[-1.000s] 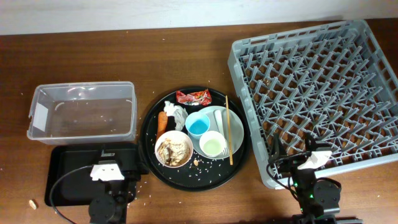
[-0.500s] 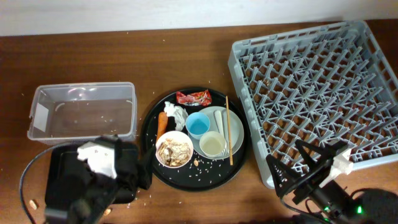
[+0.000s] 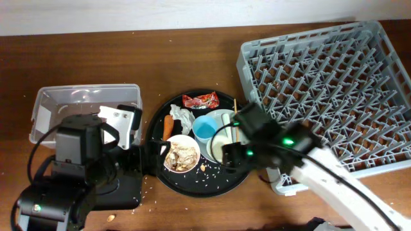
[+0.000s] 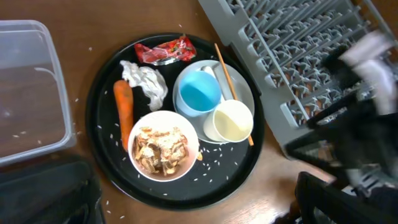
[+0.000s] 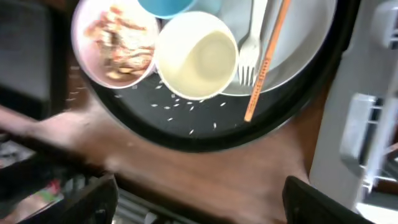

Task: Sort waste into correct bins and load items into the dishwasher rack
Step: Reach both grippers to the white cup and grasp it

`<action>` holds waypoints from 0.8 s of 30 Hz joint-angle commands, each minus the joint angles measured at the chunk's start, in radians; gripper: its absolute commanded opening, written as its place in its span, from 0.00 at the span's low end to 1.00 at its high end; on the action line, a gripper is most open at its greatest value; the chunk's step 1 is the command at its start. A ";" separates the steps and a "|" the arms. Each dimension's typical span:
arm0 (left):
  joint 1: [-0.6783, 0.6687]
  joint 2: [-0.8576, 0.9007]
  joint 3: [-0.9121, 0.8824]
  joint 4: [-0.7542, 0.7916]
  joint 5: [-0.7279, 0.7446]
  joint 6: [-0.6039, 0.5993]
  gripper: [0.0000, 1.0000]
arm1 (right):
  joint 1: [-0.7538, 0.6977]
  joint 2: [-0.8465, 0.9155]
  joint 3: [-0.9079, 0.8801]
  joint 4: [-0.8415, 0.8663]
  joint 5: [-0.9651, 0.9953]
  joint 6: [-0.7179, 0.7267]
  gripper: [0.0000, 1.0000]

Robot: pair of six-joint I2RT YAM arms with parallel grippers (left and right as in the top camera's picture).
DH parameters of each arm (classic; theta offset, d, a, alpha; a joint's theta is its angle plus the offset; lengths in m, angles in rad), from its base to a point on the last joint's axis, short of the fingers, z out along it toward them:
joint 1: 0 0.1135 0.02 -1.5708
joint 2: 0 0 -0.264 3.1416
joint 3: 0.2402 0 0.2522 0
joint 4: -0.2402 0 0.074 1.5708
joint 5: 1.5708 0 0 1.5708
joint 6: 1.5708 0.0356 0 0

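Note:
My left gripper should take the white cup [image 4: 230, 121] by its rim [image 4: 215, 123], because the cup stands with its opening up, and then turn the cup's base to my right gripper before the cup goes into the rack.
On the round black tray [image 3: 192, 186] lie a red wrapper [image 3: 200, 100], a carrot stub [image 3: 167, 126] and tissue [image 3: 183, 117]. A white bowl [image 3: 180, 154] holds food scraps. A blue cup [image 3: 204, 128], a white cup [image 5: 196, 55], a fork [image 5: 252, 50] and a chopstick [image 5: 267, 62] rest on the pale plate [image 5: 305, 37]. The grey rack [image 3: 327, 83] stands at the right. My left gripper [image 4: 199, 211] is open and empty, above the tray's left front. My right gripper [image 5: 199, 205] is open and empty, over the tray's right front by the white cup.
The clear tub [image 3: 83, 96] stands at the left. My left arm covers most of the shallow black tray [image 3: 128, 192] in front of it. Rice grains are scattered on the round tray and on the table. The rack's near corner [image 3: 282, 183] is close to my right arm.
Both arms rose from the table's front edge and swung in toward the round tray. The left arm now covers the black tray and the right arm hides part of the plate.

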 commanded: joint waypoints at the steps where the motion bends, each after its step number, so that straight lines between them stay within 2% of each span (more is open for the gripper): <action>1: -0.001 -0.002 0.020 -0.018 0.023 0.010 0.91 | 0.006 0.095 0.009 0.014 0.140 0.135 0.80; 2: -0.010 0.001 0.020 -0.023 0.022 0.013 0.90 | -0.002 0.100 0.009 0.021 0.145 0.135 0.80; 6: -0.067 0.036 0.019 -0.027 0.011 0.042 0.63 | -0.074 0.081 0.010 0.028 0.143 0.135 0.79; 7: -0.090 0.057 0.019 -0.027 0.005 0.042 0.60 | -0.086 0.076 0.010 0.025 0.142 0.135 0.77; 8: -0.125 0.094 0.019 -0.027 -0.029 0.042 0.54 | -0.116 0.051 0.013 0.025 0.138 0.136 0.75; 11: -0.254 0.254 0.019 0.052 -0.097 0.019 0.46 | -0.228 -0.105 0.039 0.017 0.079 0.135 0.75; 12: -0.301 0.323 0.019 0.082 -0.175 -0.042 0.43 | -0.258 -0.175 0.040 0.013 0.079 0.135 0.76; 14: -0.385 0.448 0.019 0.157 -0.192 -0.136 0.38 | -0.310 -0.292 0.040 -0.018 0.080 0.135 0.78; 15: -0.444 0.535 0.019 0.194 -0.256 -0.233 0.38 | -0.325 -0.321 0.040 -0.041 0.083 0.135 0.80; 18: -0.518 0.727 0.019 0.269 -0.314 -0.399 0.34 | -0.341 -0.351 0.040 -0.140 0.106 0.135 0.81; 20: -0.520 0.785 0.019 0.278 -0.331 -0.476 0.31 | -0.340 -0.333 0.040 -0.159 0.110 0.123 0.82; 24: -0.520 0.808 0.015 0.274 -0.346 -0.518 0.31 | -0.340 -0.296 0.040 -0.160 0.109 0.123 0.84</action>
